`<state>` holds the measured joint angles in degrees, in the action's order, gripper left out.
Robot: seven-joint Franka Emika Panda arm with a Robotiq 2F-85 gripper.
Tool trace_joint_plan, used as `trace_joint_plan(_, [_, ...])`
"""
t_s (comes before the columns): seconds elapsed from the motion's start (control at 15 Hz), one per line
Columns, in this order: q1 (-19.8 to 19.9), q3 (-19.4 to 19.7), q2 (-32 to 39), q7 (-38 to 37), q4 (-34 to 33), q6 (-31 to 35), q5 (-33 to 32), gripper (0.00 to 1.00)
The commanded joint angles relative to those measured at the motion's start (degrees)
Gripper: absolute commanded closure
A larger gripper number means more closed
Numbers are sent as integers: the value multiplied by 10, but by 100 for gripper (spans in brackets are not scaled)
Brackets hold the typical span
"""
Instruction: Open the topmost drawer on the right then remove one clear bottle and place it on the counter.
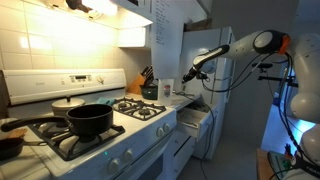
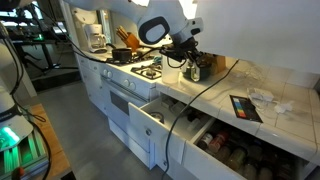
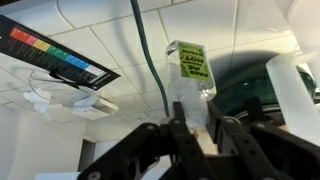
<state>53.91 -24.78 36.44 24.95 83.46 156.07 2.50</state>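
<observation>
The clear bottle (image 3: 193, 72) is hanging upright above free counter tiles (image 2: 194, 92), so the robot's gripper should carry on bringing it down until the bottle's base rests on those tiles, and then let go.
My gripper (image 3: 197, 126) is shut on a clear bottle (image 3: 187, 62) with a green label, held upright over the tiled counter (image 3: 110, 30). I cannot tell whether its base touches the tiles. In both exterior views the gripper (image 2: 189, 52) (image 1: 190, 73) hangs over the narrow counter (image 2: 214, 90) (image 1: 181, 98) beside the stove. The bottle can be made out below the gripper in the second exterior view. The topmost drawer (image 2: 150, 122) (image 1: 194, 119) below it stands pulled out.
A dark green bowl (image 3: 250, 90) and a white object (image 3: 290, 85) stand close beside the held bottle. A colour card (image 2: 245, 105) and crumpled clear plastic (image 2: 266, 95) lie further along. The topmost drawer holds jars (image 2: 240, 155). The stove (image 1: 90, 125) carries pots.
</observation>
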Motion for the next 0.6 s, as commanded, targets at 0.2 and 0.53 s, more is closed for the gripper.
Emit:
trace_joint_plan(0.2, [-144,131,118,-13,-218,-137,42,94])
trace_joint_plan(0.53, [-157,130,196,-25,-335,-212,25,94])
